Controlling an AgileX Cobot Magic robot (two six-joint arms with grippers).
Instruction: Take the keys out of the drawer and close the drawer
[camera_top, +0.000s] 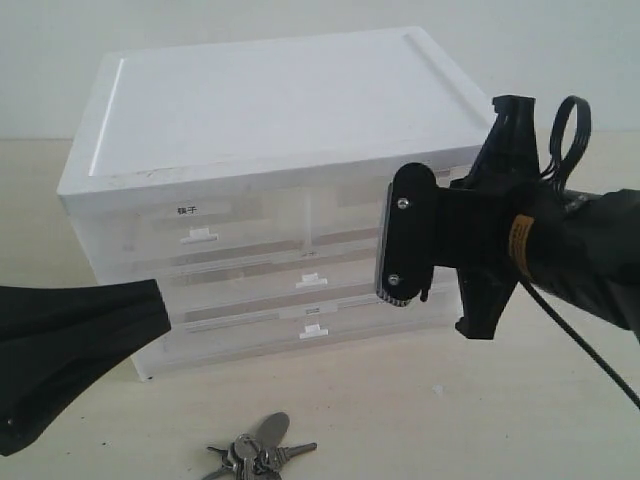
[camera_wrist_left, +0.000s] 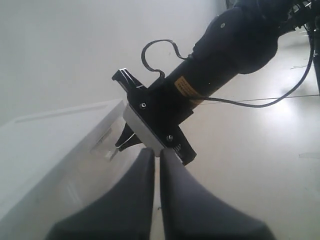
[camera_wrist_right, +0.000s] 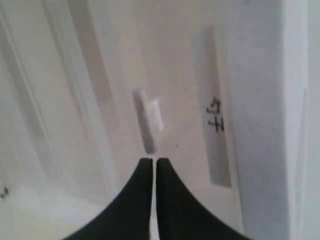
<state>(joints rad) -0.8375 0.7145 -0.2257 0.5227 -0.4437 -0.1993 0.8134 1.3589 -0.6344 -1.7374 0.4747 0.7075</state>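
Observation:
The white cabinet (camera_top: 255, 285) stands at a slant even though the drawer is flush, so next my right gripper moves back and, together with my left gripper, pushes the cabinet's sides (camera_top: 455, 75) square.
The keys (camera_top: 258, 452), a silver-grey bunch, lie on the table in front of the cabinet at the exterior view's bottom edge; no blue fob shows. The drawer (camera_wrist_right: 180, 100) is the top right half-width one, with a white tab handle (camera_wrist_right: 148, 120) and a faintly printed label (camera_wrist_right: 216, 125). Its front looks flush with the neighbouring drawer. My right gripper (camera_wrist_right: 153, 162) is shut and empty, its tips just short of the tab handle. My left gripper (camera_top: 150, 300) (camera_wrist_left: 157, 152) is shut on nothing, hovering high off the table by the cabinet's left front.
The white cabinet (camera_top: 270, 100) also holds a top left drawer with a bold black label (camera_top: 185, 211) and two full-width drawers (camera_top: 310, 280) below. My right arm (camera_top: 560, 250) crosses in front of the cabinet's right side, trailing a black cable (camera_top: 590, 360).

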